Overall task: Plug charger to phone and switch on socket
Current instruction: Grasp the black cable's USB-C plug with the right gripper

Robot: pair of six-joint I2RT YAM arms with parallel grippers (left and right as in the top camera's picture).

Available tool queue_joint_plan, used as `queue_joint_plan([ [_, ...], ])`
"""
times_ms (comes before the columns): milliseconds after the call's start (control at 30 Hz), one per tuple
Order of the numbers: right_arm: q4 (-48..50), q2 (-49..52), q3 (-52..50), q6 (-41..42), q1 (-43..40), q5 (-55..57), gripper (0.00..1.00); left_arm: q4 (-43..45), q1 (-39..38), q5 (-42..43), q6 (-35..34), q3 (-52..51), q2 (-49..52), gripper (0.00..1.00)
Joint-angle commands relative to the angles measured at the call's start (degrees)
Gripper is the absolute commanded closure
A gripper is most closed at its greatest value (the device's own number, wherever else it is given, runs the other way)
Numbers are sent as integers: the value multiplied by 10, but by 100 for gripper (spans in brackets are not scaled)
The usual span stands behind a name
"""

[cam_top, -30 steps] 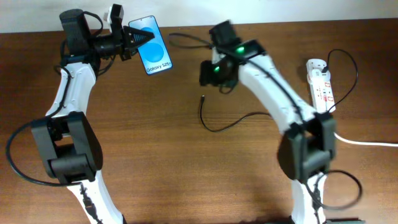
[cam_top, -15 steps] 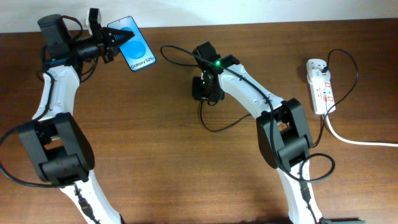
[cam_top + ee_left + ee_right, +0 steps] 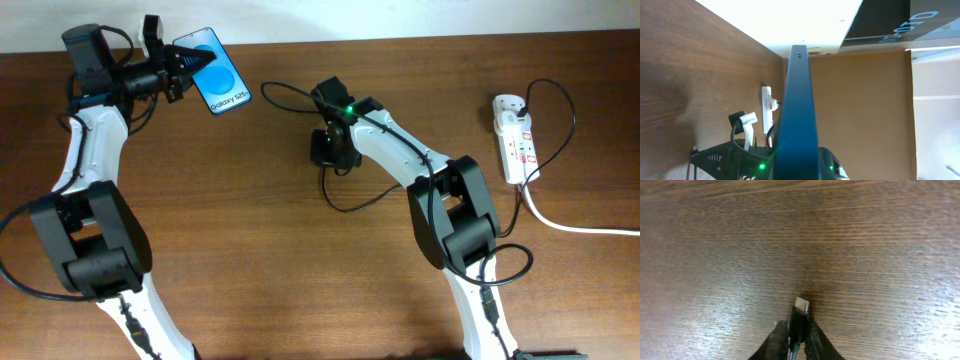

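Observation:
The plug's silver tip (image 3: 801, 304) is pointing down at the wood, so my right gripper should raise the plug and turn it level toward the phone's bottom edge (image 3: 231, 106).
My left gripper (image 3: 182, 66) is shut on the phone (image 3: 217, 83) and holds it above the table's far left, its blue screen facing up. In the left wrist view the phone (image 3: 797, 115) shows edge-on. My right gripper (image 3: 329, 155) is down at the table's middle, shut on the charger's plug (image 3: 800, 315); the silver tip pokes out beyond the fingertips, just above the wood. The thin black cable (image 3: 360, 203) loops below and runs to the black plug in the socket (image 3: 515, 135) at the far right.
The socket's thick white cord (image 3: 580, 228) trails off to the right edge. A white wall runs along the table's far edge. The brown wooden table (image 3: 250, 260) spreads between the two arms.
Over the last second both arms shifted left: the left carried the phone left, the right came down over the charger's plug end. Since half a second ago hardly anything has moved.

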Motion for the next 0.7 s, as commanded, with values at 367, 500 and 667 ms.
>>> queue_joint_plan([
  [367,-34,-263,-24,-254,-16,-323,96,-17,-2,71,19,8,-2,100],
  [500,-105,-340,-24,-301,-51,-360,96,9,-32,106,27,8,-2,100],
  [667,-128,-352,-85,-320,-78,-389,96,55,-89,122,27,8,-2,100],
])
